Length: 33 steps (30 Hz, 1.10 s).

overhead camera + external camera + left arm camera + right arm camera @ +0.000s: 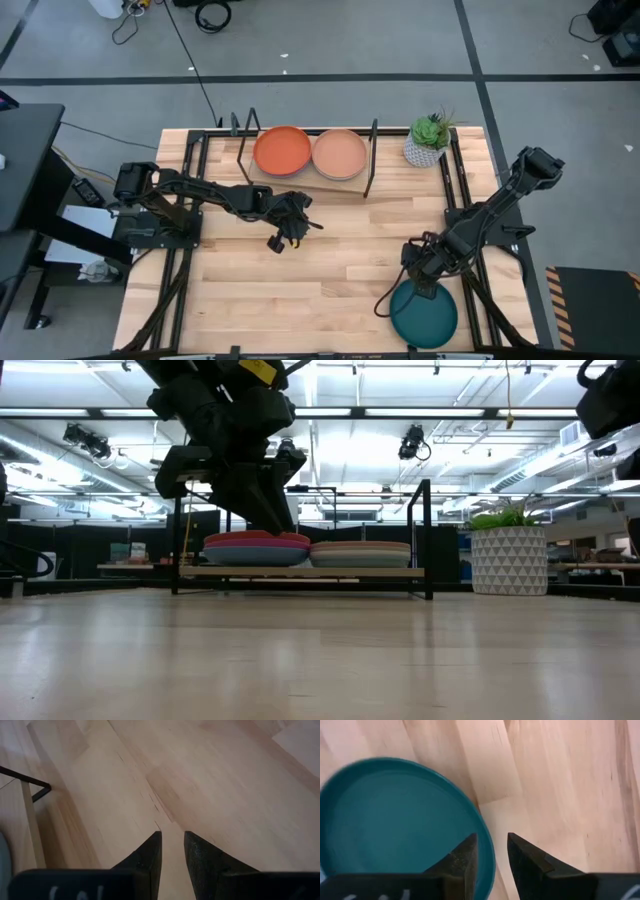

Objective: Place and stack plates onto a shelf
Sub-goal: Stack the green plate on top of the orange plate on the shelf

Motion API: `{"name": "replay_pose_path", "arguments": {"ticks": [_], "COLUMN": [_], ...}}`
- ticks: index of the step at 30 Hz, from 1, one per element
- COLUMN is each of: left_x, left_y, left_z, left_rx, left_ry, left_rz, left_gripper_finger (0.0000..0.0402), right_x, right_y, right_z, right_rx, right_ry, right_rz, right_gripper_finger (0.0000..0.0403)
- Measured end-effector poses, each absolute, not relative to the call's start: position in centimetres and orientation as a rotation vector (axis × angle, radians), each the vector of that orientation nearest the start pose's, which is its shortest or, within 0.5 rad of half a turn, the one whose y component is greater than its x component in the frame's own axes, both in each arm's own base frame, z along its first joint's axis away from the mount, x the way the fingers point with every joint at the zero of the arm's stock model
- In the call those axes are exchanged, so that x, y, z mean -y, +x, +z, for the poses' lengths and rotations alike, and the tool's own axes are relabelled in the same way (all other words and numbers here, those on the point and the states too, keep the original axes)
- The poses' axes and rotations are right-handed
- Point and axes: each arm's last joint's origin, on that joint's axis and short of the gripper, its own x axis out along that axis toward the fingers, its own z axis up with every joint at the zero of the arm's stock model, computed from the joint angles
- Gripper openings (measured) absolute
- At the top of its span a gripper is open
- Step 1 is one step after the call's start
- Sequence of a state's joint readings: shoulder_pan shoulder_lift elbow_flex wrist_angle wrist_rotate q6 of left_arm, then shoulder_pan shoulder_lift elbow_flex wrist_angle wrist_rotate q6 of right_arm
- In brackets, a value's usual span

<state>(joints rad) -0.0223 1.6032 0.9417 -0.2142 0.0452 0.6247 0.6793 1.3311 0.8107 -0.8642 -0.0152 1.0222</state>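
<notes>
My right gripper's fingers are too high over the dark teal plate's rim (492,851). Next, I open them and reach further down around that rim (494,864) before I lift.
The shelf (305,180) stands at the table's far middle and carries two plate stacks. An orange plate (282,152) tops the left stack and a tan plate (340,153) tops the right one. The low view shows magenta and blue rims under the orange plate (257,538). My left gripper (283,235) (172,840) hovers over bare wood just in front of the shelf, slightly open and empty. The dark teal plate (423,314) (395,820) lies by the table's near right edge. My right gripper (422,283) (491,842) is at its far rim. My right gripper hovers above the dark teal plate's rim (489,862) on the side toward the table's middle. One finger (465,855) is above the inside of the plate and the other (525,857) above the wood outside it. The fingers come from above, slanting down. The plate lies flat on the table.
A potted plant in a white patterned pot (428,142) (508,558) stands at the shelf's right end. Black upright rods (373,160) frame the shelf. Bare slatted wood (330,270) stretches between the two grippers.
</notes>
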Motion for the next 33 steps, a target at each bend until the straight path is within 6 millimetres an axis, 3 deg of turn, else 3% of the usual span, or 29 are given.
{"name": "replay_pose_path", "arguments": {"ticks": [6, 13, 18, 33], "left_x": [0.8, 0.1, -0.5, -0.8], "left_y": [32.1, 32.2, 32.2, 32.6], "left_z": [19.0, 19.1, 19.1, 19.5], "left_rx": [-0.825, -0.811, -0.815, -0.763], "left_ry": [0.573, 0.585, 0.579, 0.632], "left_rz": [-0.332, -0.316, -0.299, -0.295], "left_gripper_finger": [0.0089, 0.0089, 0.0089, 0.0089], "right_x": [-14.7, -16.8, -17.8, -17.8], "right_y": [17.4, 18.5, 18.0, 17.6], "right_z": [18.0, 18.4, 18.4, 18.9], "right_rx": [-1.558, -1.614, -1.624, -1.635], "right_ry": [0.313, 0.273, 0.295, 0.284], "right_rz": [-0.185, -0.170, -0.192, -0.263], "right_gripper_finger": [0.0094, 0.0082, 0.0082, 0.0075]}}
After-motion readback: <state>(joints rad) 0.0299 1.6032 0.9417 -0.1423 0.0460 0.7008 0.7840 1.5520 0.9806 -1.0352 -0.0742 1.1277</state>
